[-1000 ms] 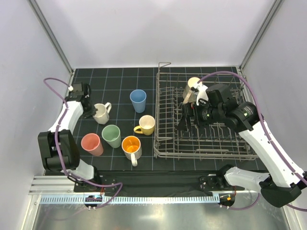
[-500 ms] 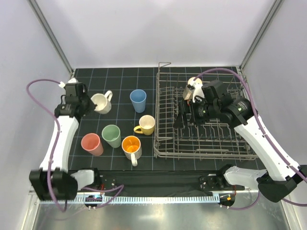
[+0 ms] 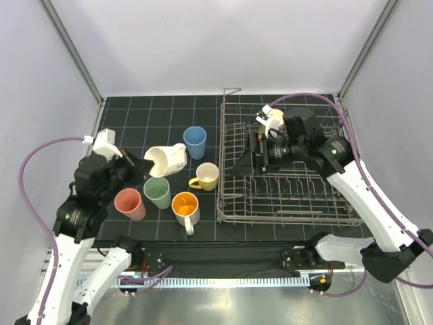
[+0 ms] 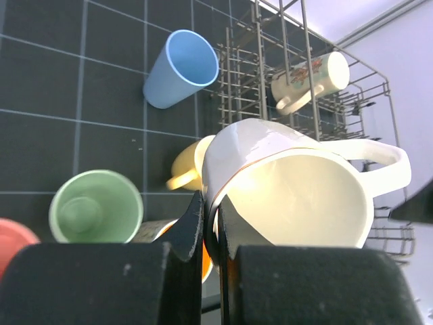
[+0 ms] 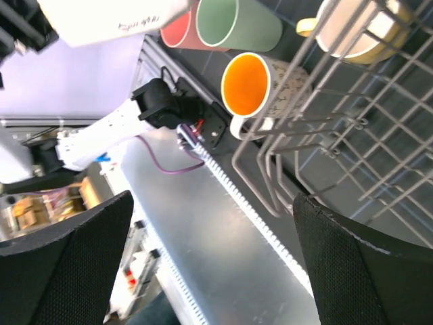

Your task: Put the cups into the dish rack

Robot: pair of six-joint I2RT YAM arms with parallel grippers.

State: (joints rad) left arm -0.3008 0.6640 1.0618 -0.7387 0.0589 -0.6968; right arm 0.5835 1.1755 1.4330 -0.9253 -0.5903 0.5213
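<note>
My left gripper has the white mug by its rim [image 3: 149, 164] with its handle facing my open right gripper, which should continue to approach until its fingers grip that handle [image 3: 179, 147].
My left gripper [image 3: 140, 167] is shut on the rim of a white mug [image 3: 166, 159] and holds it tilted above the mat. The wrist view shows its fingers [image 4: 177, 233] pinching the mug [image 4: 291, 196] wall. On the mat stand a blue cup [image 3: 195, 142], yellow mug [image 3: 205, 176], green cup [image 3: 157, 192], pink cup [image 3: 128, 203] and orange-lined mug [image 3: 185, 206]. A cream mug [image 3: 274, 116] lies in the dish rack [image 3: 291, 203]. My right gripper [image 3: 247, 161] is open and empty over the rack's left part.
A dark gridded mat [image 3: 128, 115] covers the table; white walls close in on the left, back and right. The rack's tall wire handle [image 3: 232, 91] rises at its back left corner. A metal rail [image 3: 223, 281] runs along the near edge.
My left gripper lifted the white mug from the back left of the mat and carried it right and nearer. My right gripper moved only a little over the rack, staying near the cream mug.
</note>
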